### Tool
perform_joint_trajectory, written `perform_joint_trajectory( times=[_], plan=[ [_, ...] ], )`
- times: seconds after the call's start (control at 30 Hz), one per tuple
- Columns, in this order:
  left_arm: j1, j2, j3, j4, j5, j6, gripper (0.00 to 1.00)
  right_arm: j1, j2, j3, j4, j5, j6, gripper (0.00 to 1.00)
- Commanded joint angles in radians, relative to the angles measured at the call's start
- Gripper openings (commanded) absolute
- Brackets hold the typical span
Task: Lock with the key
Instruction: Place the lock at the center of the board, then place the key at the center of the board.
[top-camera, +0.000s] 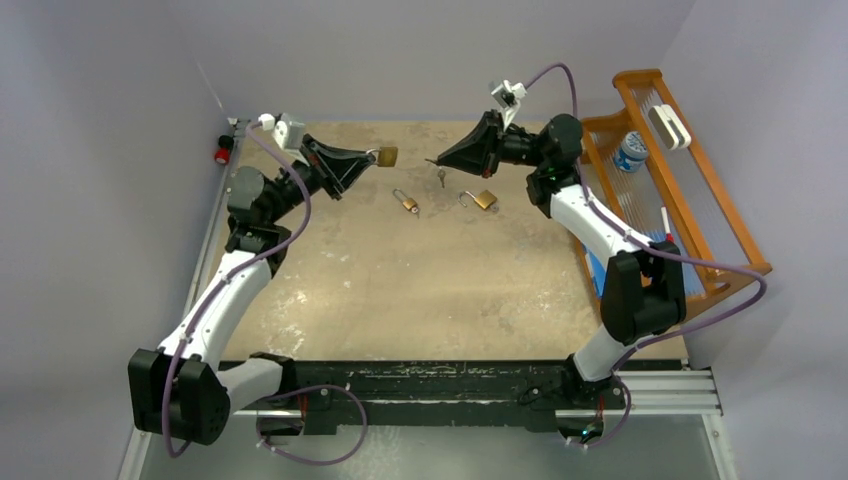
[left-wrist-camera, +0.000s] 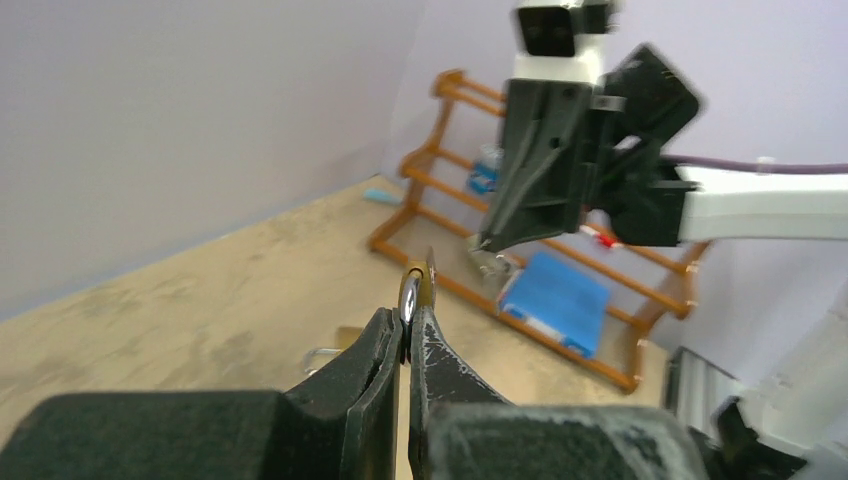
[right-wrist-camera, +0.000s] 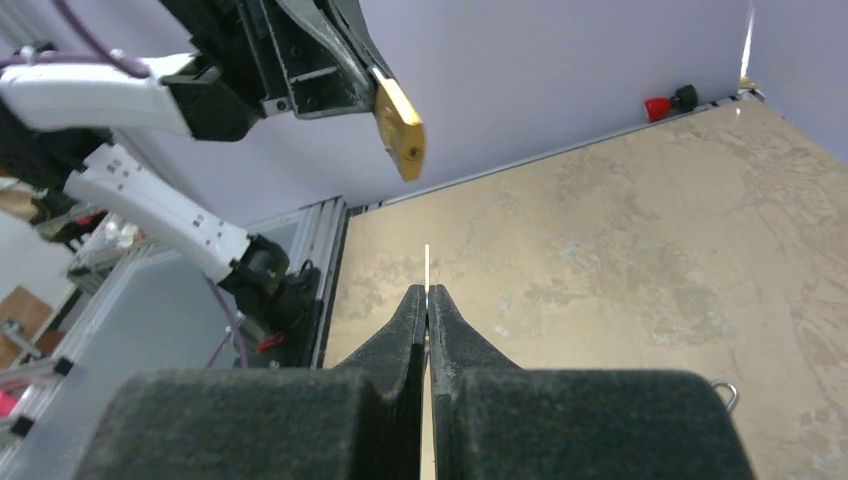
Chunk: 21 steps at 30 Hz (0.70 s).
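The held padlock (top-camera: 387, 157) is clear of the key and the tabletop (top-camera: 362, 194) beside the shut padlock is empty, so my left gripper should continue down and release there.
My left gripper (top-camera: 371, 157) is shut on the silver shackle of a brass padlock (top-camera: 387, 156) and holds it in the air over the far left of the table. In the left wrist view the padlock (left-wrist-camera: 426, 283) sticks out edge-on past the shut fingertips (left-wrist-camera: 385, 335). My right gripper (top-camera: 440, 160) faces it from the right, a short gap away, shut on a thin key. In the right wrist view the key (right-wrist-camera: 427, 266) shows edge-on as a pale sliver past the tips. The padlock (right-wrist-camera: 400, 128) hangs above and left of it.
On the table below lie a shut brass padlock (top-camera: 405, 202) and an open brass padlock (top-camera: 483, 199). A wooden rack (top-camera: 742, 240) with blue items stands along the right edge. A red button (top-camera: 222, 154) sits at the far left corner.
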Motion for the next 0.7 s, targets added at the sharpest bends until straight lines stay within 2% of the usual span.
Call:
perform_joint_trajectory(
  times=[0.0,0.07,0.13,0.2,0.3,0.4,0.5,0.67],
  plan=[
    [0.011,-0.038,0.111,-0.41,-0.243,0.293,0.0,0.043,-0.033,0.031,-0.216,0.178,-0.223,0.0],
    [0.011,-0.036,0.131,-0.51,-0.395,0.351,0.0,0.101,-0.046,0.087,-0.47,0.372,-0.439,0.0],
    [0.011,-0.031,0.14,-0.551,-0.569,0.368,0.0,0.175,-0.036,0.139,-0.609,0.589,-0.559,0.0],
    [0.011,-0.008,0.172,-0.589,-0.693,0.371,0.0,0.221,-0.002,0.182,-0.638,0.721,-0.581,0.0],
    [0.011,0.047,0.221,-0.646,-0.853,0.383,0.0,0.238,0.084,0.239,-0.603,0.792,-0.515,0.0],
    [0.011,0.101,0.22,-0.598,-0.904,0.381,0.0,0.248,0.191,0.334,-0.599,0.819,-0.453,0.0],
    [0.011,0.15,0.233,-0.534,-0.914,0.371,0.0,0.259,0.317,0.478,-0.648,0.837,-0.431,0.0],
    [0.011,0.252,0.293,-0.517,-0.905,0.399,0.0,0.262,0.526,0.674,-0.674,0.862,-0.368,0.0]
  ],
)
